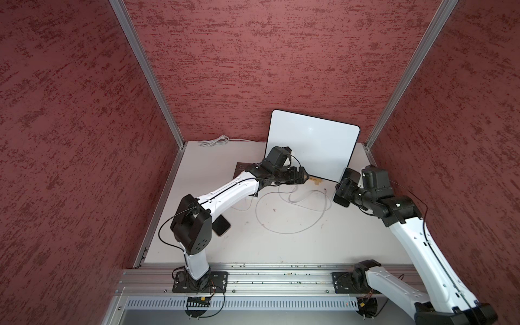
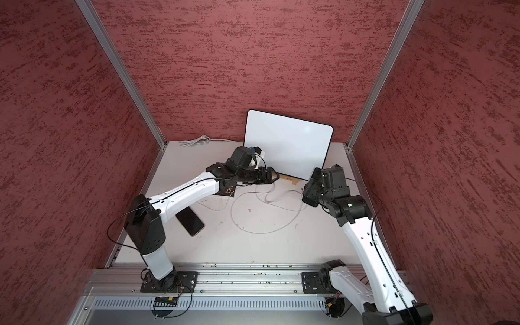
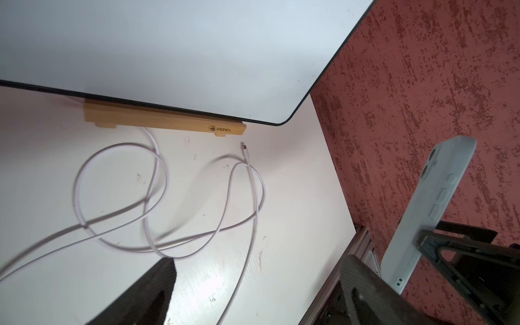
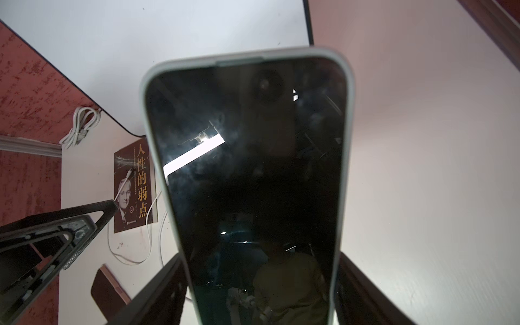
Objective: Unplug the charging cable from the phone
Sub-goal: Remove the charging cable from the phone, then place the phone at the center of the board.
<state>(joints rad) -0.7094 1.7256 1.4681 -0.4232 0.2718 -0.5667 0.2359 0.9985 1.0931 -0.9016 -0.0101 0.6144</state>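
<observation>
The cable's plug (image 3: 245, 148) is lying free of the phone, so my right gripper should keep carrying the phone until it lies flat beside the second phone, then let go.
My right gripper (image 4: 261, 267) is shut on the phone (image 4: 247, 168), which has a dark screen and a pale case, and holds it above the table's right side. In both top views the phone (image 1: 342, 194) (image 2: 309, 192) shows at the right gripper (image 1: 344, 188). The left wrist view shows the phone's (image 3: 439, 202) pale case with its side buttons and camera lenses. The pale charging cable (image 3: 76, 194) lies in loose loops on the table (image 1: 284, 232), and its plug (image 3: 244, 147) lies free beside the wooden stand. My left gripper (image 3: 259, 264) (image 1: 305, 176) hangs open above the cable, holding nothing.
A whiteboard (image 1: 312, 146) leans on the back wall in a wooden stand (image 3: 163, 121). A dark book (image 4: 135, 185) and a second phone (image 1: 222, 225) lie at the left under the left arm. A coiled white cord (image 1: 215, 140) sits at the back left.
</observation>
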